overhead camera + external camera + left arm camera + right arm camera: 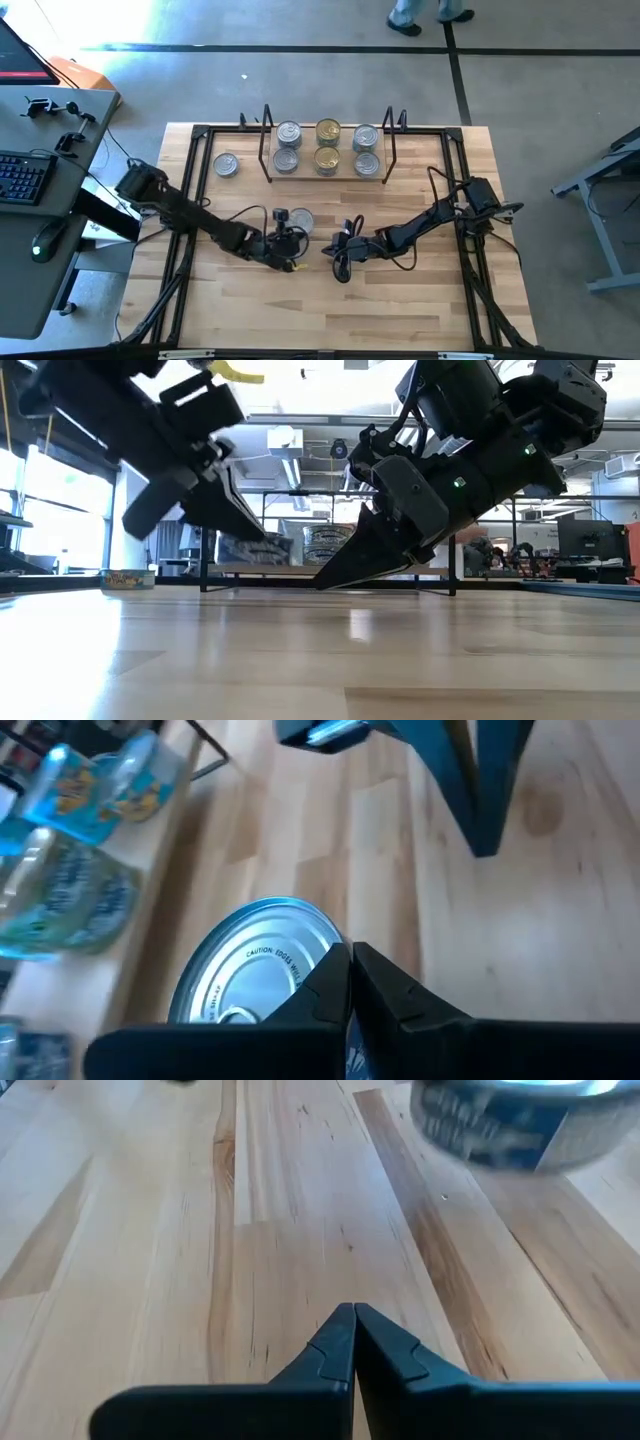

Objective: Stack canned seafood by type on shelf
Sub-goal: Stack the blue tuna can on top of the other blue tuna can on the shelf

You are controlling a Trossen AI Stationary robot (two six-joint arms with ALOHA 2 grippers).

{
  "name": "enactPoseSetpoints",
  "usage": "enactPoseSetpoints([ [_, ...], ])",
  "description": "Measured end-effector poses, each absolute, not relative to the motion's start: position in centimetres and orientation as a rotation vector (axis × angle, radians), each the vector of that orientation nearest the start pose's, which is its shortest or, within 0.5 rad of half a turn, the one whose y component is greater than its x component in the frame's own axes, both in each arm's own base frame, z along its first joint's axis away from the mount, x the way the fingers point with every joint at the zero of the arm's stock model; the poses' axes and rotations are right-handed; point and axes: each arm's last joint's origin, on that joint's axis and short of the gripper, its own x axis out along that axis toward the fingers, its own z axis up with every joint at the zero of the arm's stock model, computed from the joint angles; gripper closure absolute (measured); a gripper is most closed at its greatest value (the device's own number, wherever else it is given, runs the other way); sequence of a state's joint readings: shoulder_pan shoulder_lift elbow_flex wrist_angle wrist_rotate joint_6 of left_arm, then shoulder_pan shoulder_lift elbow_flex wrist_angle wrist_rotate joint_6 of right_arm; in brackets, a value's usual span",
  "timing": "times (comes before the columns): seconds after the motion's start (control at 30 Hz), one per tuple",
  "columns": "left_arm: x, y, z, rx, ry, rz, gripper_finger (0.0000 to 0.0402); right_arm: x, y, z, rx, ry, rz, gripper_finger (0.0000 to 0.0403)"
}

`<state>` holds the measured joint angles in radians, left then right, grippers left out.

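The robot's left gripper is holding the silver-lidded tin [301, 219] lid-up in its fingers and the nearest silver shelf tin's top [286, 160] is free, so the gripper should keep going there and let go on top.
The shelf [307, 148] stands at the table's far middle and bears several tins in two rows of three, each silver [288, 133], gold [327, 131], silver [366, 137]. One silver-lidded tin [302, 220] [255, 975] with a blue label [505, 1120] is at mid-table. My left gripper [289, 224] [350, 955] is shut on that tin's rim, holding it up. To its right my right gripper [333, 250] [352, 1310] is shut on nothing, tips low over the bare wood [322, 582]. My left gripper's fingertips pinch the rim [318, 942] of the tin, held above mid-table, slanting down from the table's left. No gap shows between the fingers. They touch the lid.
A single silver tin [228, 165] sits on the table left of the shelf. Black rails [192, 180] run along the table's sides. A desk with a keyboard [25, 175] stands off the left edge. A person's feet [420, 15] show beyond the far edge.
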<state>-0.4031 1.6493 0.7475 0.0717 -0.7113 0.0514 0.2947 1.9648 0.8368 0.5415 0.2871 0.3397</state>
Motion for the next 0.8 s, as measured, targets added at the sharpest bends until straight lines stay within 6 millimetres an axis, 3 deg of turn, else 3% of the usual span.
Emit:
enactPoseSetpoints([
  [0.27,27.4,-9.0,17.9,0.565,0.66,0.353,0.0401,34.7,9.7,9.9,0.158,0.556,-0.086,0.0403],
  [0.47,28.0,-3.9,20.4,0.524,0.647,0.452,0.0401,34.7,9.6,9.9,0.15,0.551,-0.106,0.0403],
  [0.67,28.4,1.6,20.4,0.518,0.717,0.456,0.0401,34.7,9.6,9.9,0.15,0.551,-0.11,0.0403],
  [0.8,28.1,3.9,20.3,0.532,0.765,0.56,0.0401,34.7,9.6,9.8,0.149,0.554,-0.111,0.0403],
])
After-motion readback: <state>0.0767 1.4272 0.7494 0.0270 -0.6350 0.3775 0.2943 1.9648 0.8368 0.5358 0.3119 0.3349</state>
